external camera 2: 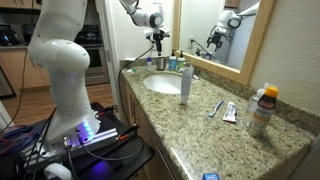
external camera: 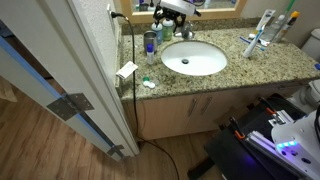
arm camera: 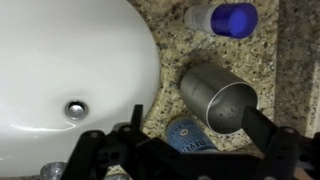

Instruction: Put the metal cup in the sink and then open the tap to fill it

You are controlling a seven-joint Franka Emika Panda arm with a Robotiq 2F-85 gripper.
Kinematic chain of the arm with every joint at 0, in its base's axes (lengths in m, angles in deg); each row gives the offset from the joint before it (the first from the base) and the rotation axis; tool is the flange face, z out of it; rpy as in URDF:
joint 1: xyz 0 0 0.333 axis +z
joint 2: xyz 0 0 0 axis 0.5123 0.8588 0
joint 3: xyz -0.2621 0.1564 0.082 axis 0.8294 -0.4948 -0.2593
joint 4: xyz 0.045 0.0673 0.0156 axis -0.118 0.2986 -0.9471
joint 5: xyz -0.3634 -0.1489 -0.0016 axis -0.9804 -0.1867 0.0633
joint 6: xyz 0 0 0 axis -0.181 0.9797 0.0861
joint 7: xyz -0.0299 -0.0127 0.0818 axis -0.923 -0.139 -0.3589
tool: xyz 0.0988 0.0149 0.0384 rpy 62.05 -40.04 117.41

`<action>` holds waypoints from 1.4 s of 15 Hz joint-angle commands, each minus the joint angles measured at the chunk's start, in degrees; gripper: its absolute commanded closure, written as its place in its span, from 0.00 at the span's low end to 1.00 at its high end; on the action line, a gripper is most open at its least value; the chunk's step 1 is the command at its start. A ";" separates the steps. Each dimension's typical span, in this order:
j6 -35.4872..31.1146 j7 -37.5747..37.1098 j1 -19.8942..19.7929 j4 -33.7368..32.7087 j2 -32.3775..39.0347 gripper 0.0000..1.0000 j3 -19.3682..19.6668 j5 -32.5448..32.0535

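Observation:
My gripper should keep going down until its fingers are on either side of the cup's sink-side (arm camera: 204, 94) and then close, because the metal cup's opening (arm camera: 234, 107) faces my spread fingers.
The metal cup (arm camera: 213, 96) stands on the granite counter beside the sink (arm camera: 60, 50), whose silver drain (arm camera: 75, 108) shows in the wrist view. My gripper (arm camera: 200, 135) is open just above the cup, one finger over its mouth and the other outside its rim, holding nothing. In both exterior views the gripper (external camera: 170, 24) (external camera 2: 158, 48) hangs over the cup (external camera: 163, 34) (external camera 2: 160, 63) at the back corner of the white basin (external camera: 195, 60) (external camera 2: 160, 84). The tap (external camera: 187, 33) stands behind the basin, partly hidden by the gripper.
A blue-topped bottle (arm camera: 224, 18) (external camera: 150, 44) and a blue soap bottle flank the cup. A tall bottle (external camera 2: 185, 85) stands by the basin. Toothbrushes (external camera: 262, 36) and toothpaste (external camera 2: 229, 112) lie on the counter. A door (external camera: 60, 80) stands beside the vanity.

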 commanded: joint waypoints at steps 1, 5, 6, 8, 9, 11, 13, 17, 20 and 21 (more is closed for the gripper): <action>-2.80 -2.47 1.48 -2.85 5.31 0.00 2.04 -0.38; -6.67 -2.74 1.30 -5.00 8.83 0.00 2.41 1.22; -6.58 -2.28 1.12 -5.33 9.41 0.00 2.17 1.66; -5.33 -2.08 1.44 -5.85 9.99 0.00 2.24 1.51; -5.83 -2.02 1.45 -4.16 8.65 0.00 2.54 1.22; -5.83 -2.01 1.60 -4.55 9.24 0.00 2.54 1.23; -4.30 -0.92 1.24 -4.92 9.84 0.00 1.81 1.81; -5.27 -1.92 1.92 -4.49 9.68 0.00 2.47 1.22; -5.25 -2.05 2.14 -4.56 9.97 0.26 2.60 1.06; -5.29 -1.88 2.06 -4.55 9.93 0.33 2.52 1.14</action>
